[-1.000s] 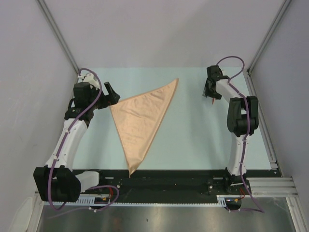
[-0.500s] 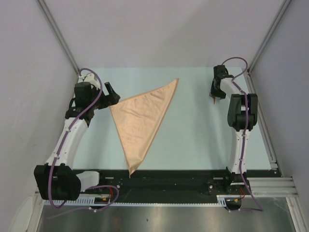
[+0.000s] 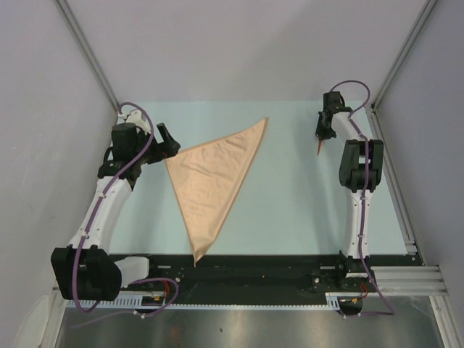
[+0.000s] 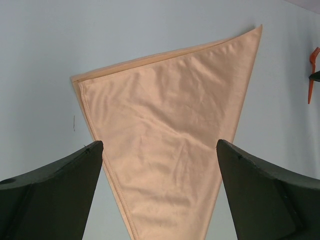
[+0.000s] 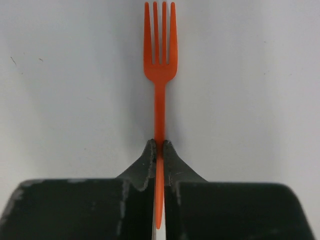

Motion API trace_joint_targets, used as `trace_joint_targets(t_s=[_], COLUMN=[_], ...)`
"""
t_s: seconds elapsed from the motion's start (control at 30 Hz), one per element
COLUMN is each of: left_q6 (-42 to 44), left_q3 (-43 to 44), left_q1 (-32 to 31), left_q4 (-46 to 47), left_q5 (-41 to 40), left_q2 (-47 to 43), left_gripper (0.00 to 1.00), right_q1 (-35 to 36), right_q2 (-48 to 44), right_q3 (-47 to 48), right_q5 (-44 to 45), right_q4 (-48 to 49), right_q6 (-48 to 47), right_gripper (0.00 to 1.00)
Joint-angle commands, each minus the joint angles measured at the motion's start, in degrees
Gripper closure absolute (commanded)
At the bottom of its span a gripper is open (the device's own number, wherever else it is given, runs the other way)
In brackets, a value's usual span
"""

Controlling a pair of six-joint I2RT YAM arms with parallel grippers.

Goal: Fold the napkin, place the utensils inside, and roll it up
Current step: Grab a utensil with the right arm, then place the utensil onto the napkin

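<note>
I should keep carrying the fork until it rests on the napkin's middle (image 3: pixel 221 183), because the fork's handle (image 5: pixel 159 112) sits straight in my right gripper and the napkin's middle is flat and clear.
The peach-orange napkin (image 3: pixel 215 181) lies flat on the table, folded into a triangle with one tip near the front edge; it fills the left wrist view (image 4: pixel 170 150). My left gripper (image 3: pixel 170 140) hovers at the napkin's left corner, open, with both fingers (image 4: pixel 55 195) spread wide above the cloth. At the back right, my right gripper (image 3: pixel 321 134) is shut on the handle of an orange-red plastic fork (image 5: pixel 159 85), the utensil. The tines point away from the jaws. The fork (image 3: pixel 320 148) shows as a small sliver below the gripper, and at the right edge of the left wrist view (image 4: pixel 312 75).
The pale blue mat (image 3: pixel 290 210) covers the table between grey side walls. A metal rail (image 3: pixel 395 181) runs along the right edge. A black bar (image 3: pixel 254 272) with the arm bases crosses the front.
My right gripper has closed on the fork's handle and shifted slightly toward the back right. The left arm and the napkin have not moved.
</note>
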Motion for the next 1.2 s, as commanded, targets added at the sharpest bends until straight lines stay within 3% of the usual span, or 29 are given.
trace_joint_targets(t_s=[0.0, 0.17, 0.27, 0.4, 0.53, 0.9, 1.17], left_q6=[-0.9, -1.4, -1.5, -1.5, -1.7, -1.8, -2.0], left_q3=[-0.2, -0.4, -0.6, -0.8, -0.8, -0.9, -0.8], left_q1=[0.5, 0.5, 0.5, 0.5, 0.5, 0.5, 0.5], left_q4=[1.5, 1.9, 2.1, 2.2, 2.4, 2.4, 2.5], left_q5=[0.7, 2.2, 2.2, 2.1, 2.9, 3.4, 4.0], left_q2=[-0.7, -2.0, -3.2, -4.5, -4.8, -5.6, -5.4], left_gripper=[0.00, 0.00, 0.00, 0.00, 0.00, 0.00, 0.00], right_q1=[2.3, 11.0, 21.7, 35.6, 42.9, 48.1, 48.1], right_q2=[-1.8, -17.7, -24.6, -25.2, -22.9, -15.4, -15.3], right_q3=[-2.3, -20.0, -29.1, -31.9, -30.5, -22.7, -22.2], right_q5=[-1.7, -3.2, -1.9, -2.4, -1.6, 4.7, 8.8], right_q4=[-4.2, 2.6, 8.7, 12.3, 14.2, 7.9, 5.4], right_q6=[3.1, 19.9, 30.8, 42.6, 50.1, 59.0, 58.5], right_gripper=[1.00, 1.00, 1.00, 1.00, 1.00, 1.00, 1.00])
